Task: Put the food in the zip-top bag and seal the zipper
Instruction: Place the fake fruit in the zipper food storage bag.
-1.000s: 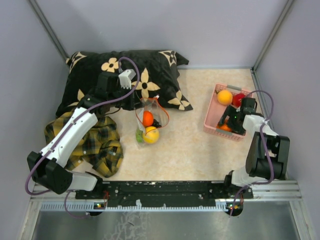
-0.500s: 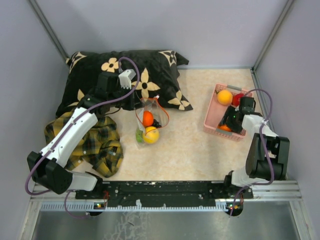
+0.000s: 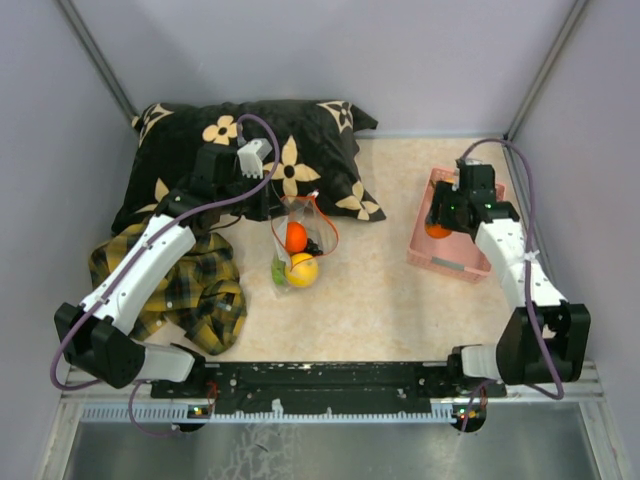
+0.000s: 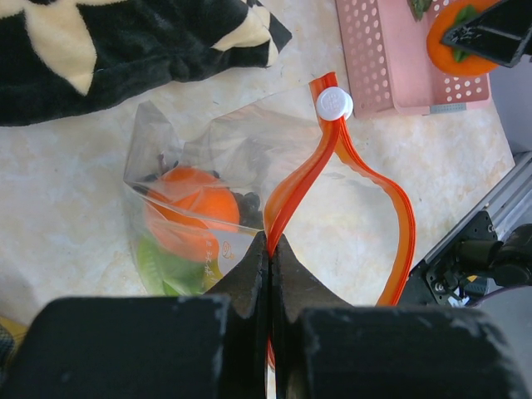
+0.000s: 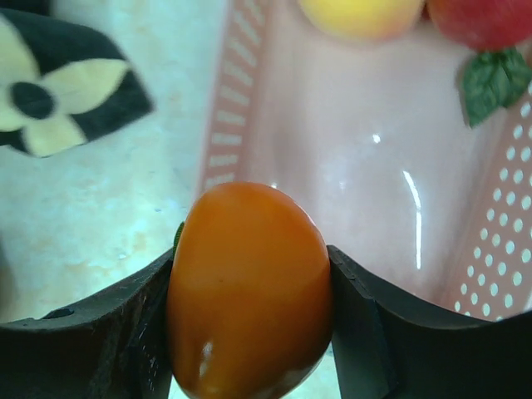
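I should now move my right gripper toward the bag's opening (image 3: 318, 236) and release the second orange inside, as my left gripper holds the red-orange zipper spread wide.
The clear zip-top bag (image 3: 300, 245) lies mid-table with its mouth open. Inside are an orange (image 3: 295, 236), a yellow lemon (image 3: 302, 268) and a green piece (image 3: 279, 272). In the left wrist view the bag (image 4: 208, 166) shows the orange (image 4: 193, 208), the green piece (image 4: 166, 262) and a dark grape bunch (image 4: 245, 204). My left gripper (image 4: 270, 241) is shut on the red-orange zipper (image 4: 312, 166), below its white slider (image 4: 334, 103). My right gripper (image 3: 440, 220) is shut on a second orange (image 5: 249, 291), held above the left rim of the pink basket (image 5: 349, 166).
The pink basket (image 3: 455, 255) stands at the right and holds a yellow-orange fruit (image 5: 362, 12) and a red apple (image 5: 482, 17) with a green leaf. A black flowered pillow (image 3: 250, 150) lies at the back left. A yellow-black plaid cloth (image 3: 190, 285) lies under the left arm.
My right gripper has risen out of the basket with the orange and moved toward the far left of the basket. The left arm and bag have not moved.
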{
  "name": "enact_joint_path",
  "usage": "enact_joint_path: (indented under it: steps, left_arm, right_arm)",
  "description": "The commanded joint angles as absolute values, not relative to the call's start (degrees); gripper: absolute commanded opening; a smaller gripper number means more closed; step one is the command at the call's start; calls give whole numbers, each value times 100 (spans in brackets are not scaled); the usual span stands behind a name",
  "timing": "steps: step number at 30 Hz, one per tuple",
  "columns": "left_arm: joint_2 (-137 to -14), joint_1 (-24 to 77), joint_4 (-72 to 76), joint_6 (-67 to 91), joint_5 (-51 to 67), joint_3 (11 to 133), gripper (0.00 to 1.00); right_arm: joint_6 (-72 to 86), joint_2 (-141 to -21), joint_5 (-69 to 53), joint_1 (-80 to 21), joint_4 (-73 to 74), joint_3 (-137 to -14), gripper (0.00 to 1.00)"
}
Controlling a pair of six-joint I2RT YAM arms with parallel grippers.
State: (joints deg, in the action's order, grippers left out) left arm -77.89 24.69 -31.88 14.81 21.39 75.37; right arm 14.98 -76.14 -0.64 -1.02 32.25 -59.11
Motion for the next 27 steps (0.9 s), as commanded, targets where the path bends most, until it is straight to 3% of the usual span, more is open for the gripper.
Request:
enact_joint_path:
  steps: [1, 15, 27]
  left_arm:
    - [-7715, 2442, -2996, 1509, 2284, 7532, 0]
    - [-7649, 2443, -2962, 1498, 2336, 7517, 0]
    - [-7681, 2441, -2962, 1520, 2373, 7511, 0]
  right_arm:
    - [1277, -7278, 267, -686, 3590, -6635, 33]
    - [1217, -7287, 929, -3209, 3850, -8042, 33]
    - [900, -7475, 887, -4517, 3329, -8454, 33]
